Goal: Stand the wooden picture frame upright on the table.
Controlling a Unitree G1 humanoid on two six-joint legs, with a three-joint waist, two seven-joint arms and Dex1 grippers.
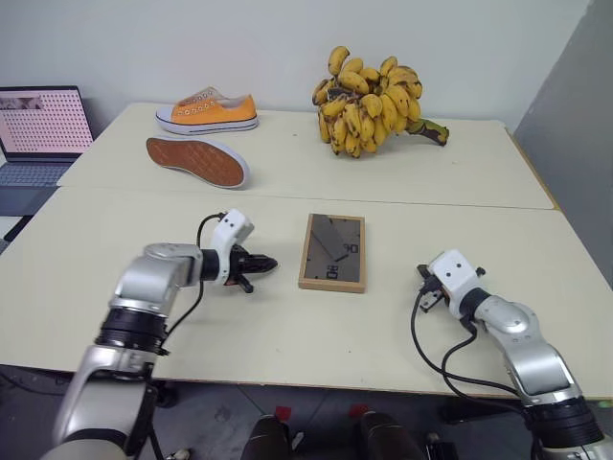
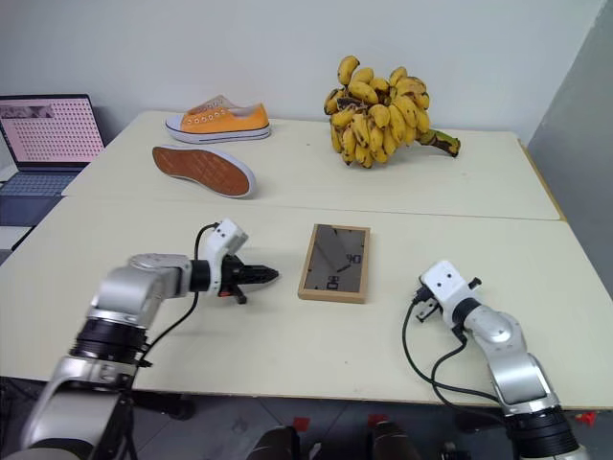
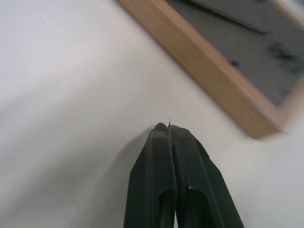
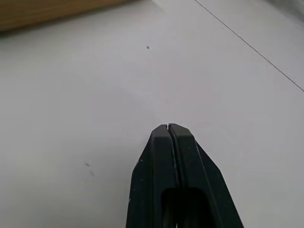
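Observation:
The wooden picture frame (image 1: 333,251) is lying flat and free to slide, so my right gripper should steady one long edge (image 1: 364,261) while my left gripper takes the opposite edge.
The wooden picture frame (image 1: 332,252) lies flat on the table (image 1: 287,326), face down, its grey back panel and dark stand facing up. My left gripper (image 1: 266,263) is shut and holds nothing. It points at the frame's left edge from a short gap away. In the left wrist view its fingertips (image 3: 167,128) are pressed together just short of the frame's light-wood rim (image 3: 209,71). My right gripper (image 4: 168,126) is shut and empty, low over the table to the right of the frame. The frame's edge (image 4: 47,12) lies ahead of it.
At the back of the table are an upright orange shoe (image 1: 208,112), a second shoe (image 1: 197,160) on its side with the sole showing, and a banana bunch (image 1: 369,103). A laptop (image 1: 40,129) sits off the left edge. A seam (image 1: 144,190) crosses the tabletop.

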